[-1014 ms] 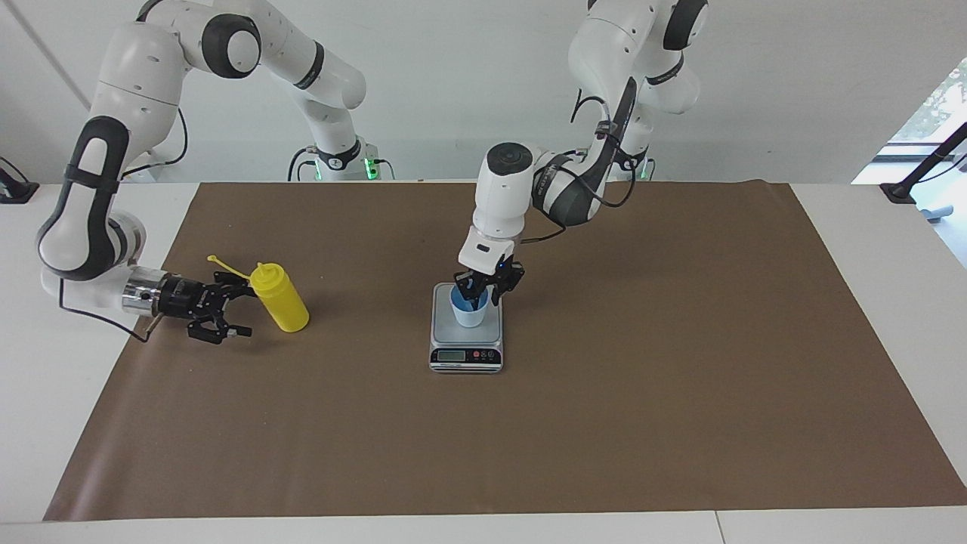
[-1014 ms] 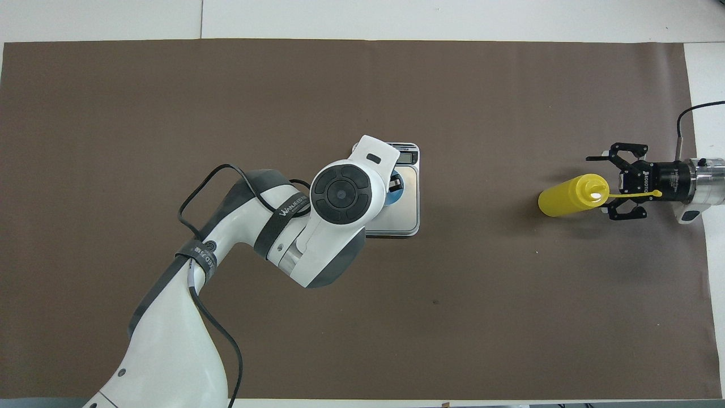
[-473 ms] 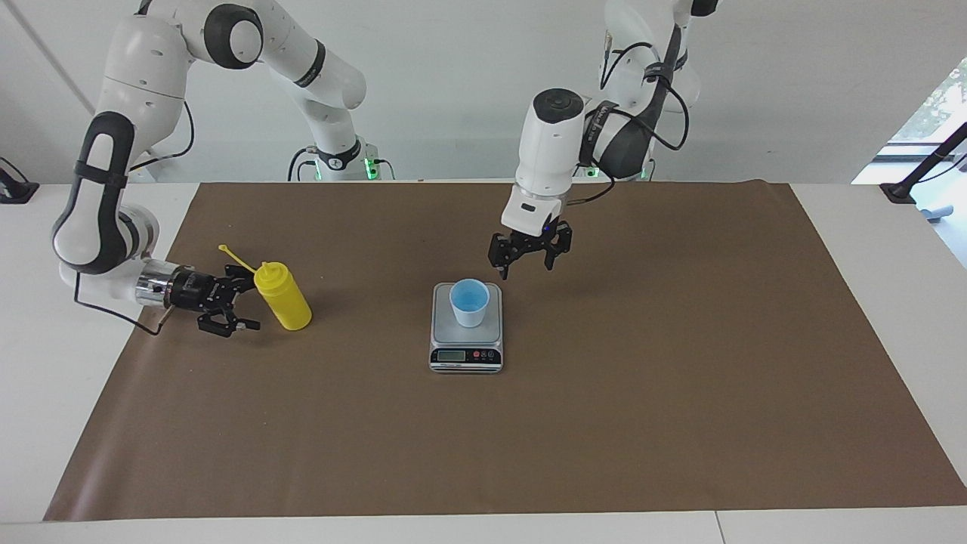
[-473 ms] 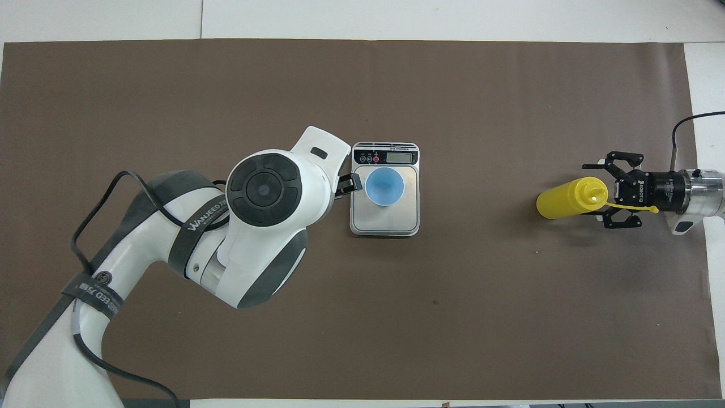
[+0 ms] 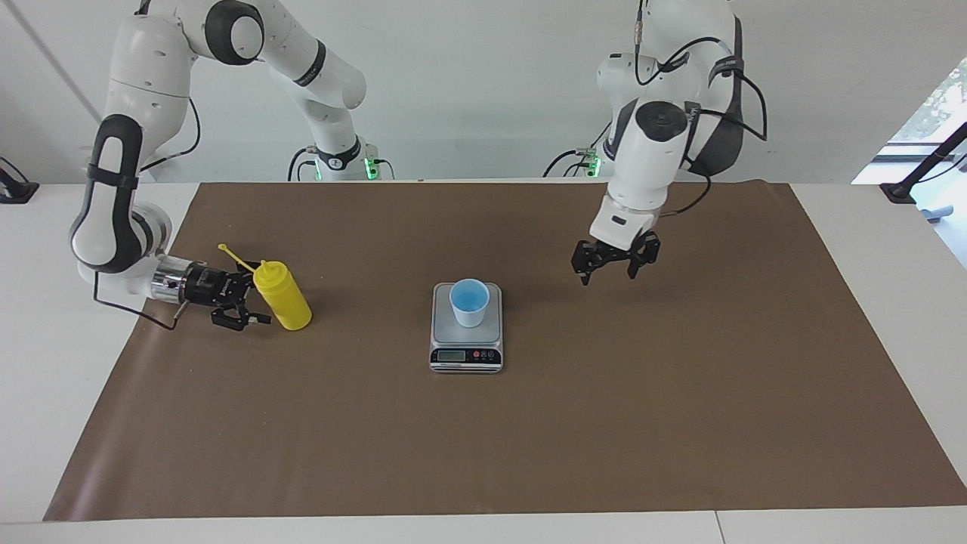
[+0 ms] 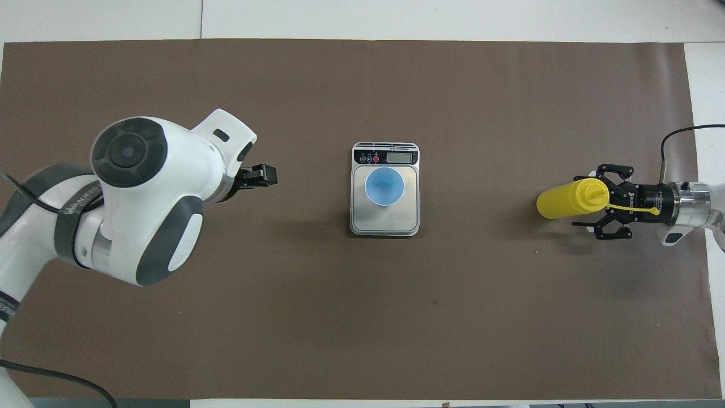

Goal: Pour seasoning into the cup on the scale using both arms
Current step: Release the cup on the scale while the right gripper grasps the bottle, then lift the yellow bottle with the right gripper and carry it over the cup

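Note:
My gripper is about to carry the bottle, and the cap strap point(image 6: 635, 208) points straight out from beside the nozzle point(image 6: 609, 205). The cap strap will come along and keep sticking out.
The light blue cup point(image 5: 469, 302) point(image 6: 384, 186) stands upright on the steel platform of the scale point(image 5: 466, 332) point(image 6: 385, 224) in the middle of the mat. The yellow seasoning bottle point(image 5: 283, 296) point(image 6: 566, 202) stands toward the right arm's end, its cap strap sticking out from the nozzle. My right gripper point(image 5: 253, 301) point(image 6: 593, 201) lies level beside the bottle, open, with a finger on either side of it. I see no contact. My left gripper point(image 5: 609, 273) point(image 6: 263, 175) hangs open and empty over the mat, off to the side of the scale toward the left arm's end.
A brown mat point(image 5: 529, 438) point(image 6: 362, 317) covers most of the white table. The scale's display and buttons face away from the robots. The left arm's big white wrist housing point(image 6: 141, 198) hides part of the mat in the overhead view.
My left gripper has opened off the cup, risen and swung away toward the left arm's end. The cup stays on the scale. My right gripper has slid closer around the bottle.

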`<action>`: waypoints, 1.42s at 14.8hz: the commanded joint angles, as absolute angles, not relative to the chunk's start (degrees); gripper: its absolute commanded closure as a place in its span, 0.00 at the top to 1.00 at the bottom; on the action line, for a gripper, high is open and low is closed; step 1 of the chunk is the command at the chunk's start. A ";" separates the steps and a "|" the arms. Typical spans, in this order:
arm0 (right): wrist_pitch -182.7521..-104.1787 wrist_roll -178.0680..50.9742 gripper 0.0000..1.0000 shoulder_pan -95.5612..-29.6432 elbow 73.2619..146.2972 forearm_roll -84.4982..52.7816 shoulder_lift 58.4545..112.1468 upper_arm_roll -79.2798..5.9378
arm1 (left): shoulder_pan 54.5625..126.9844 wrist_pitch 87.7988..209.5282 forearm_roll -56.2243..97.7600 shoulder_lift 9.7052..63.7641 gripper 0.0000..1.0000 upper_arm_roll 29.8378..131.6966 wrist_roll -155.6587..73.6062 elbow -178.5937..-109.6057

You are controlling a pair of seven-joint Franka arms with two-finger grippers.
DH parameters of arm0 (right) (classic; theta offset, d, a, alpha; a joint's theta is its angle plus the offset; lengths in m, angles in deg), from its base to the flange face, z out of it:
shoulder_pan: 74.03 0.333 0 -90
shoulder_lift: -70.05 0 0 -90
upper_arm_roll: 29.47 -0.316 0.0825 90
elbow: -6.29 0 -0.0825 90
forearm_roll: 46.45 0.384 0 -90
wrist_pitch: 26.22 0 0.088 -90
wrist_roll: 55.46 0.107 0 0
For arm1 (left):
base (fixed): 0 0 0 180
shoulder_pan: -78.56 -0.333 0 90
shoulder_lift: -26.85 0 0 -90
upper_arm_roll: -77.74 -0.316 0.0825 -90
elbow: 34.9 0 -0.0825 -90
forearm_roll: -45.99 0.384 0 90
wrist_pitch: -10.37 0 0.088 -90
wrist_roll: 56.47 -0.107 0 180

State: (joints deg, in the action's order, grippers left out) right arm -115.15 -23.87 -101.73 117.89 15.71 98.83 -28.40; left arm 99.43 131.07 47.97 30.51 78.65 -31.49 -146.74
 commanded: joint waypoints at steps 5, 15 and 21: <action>-119.47 -27.25 1.00 -100.13 122.92 19.99 96.15 -28.68 | 86.39 125.88 48.28 24.57 1.00 78.71 -46.08 -146.44; -121.76 -29.27 0.62 -97.49 123.80 22.02 96.15 -28.59 | 80.84 105.74 44.32 24.91 1.00 78.44 -56.38 -130.54; -126.22 -26.29 0.00 -94.43 123.01 22.11 92.91 -28.50 | 80.67 99.67 44.23 24.31 1.00 78.62 -58.22 -128.76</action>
State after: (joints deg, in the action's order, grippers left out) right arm -122.91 -27.82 -96.74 121.62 20.69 96.99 -28.47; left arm 81.68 102.03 45.29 24.01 78.25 -55.76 -129.35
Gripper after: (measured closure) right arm 0.374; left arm 0.000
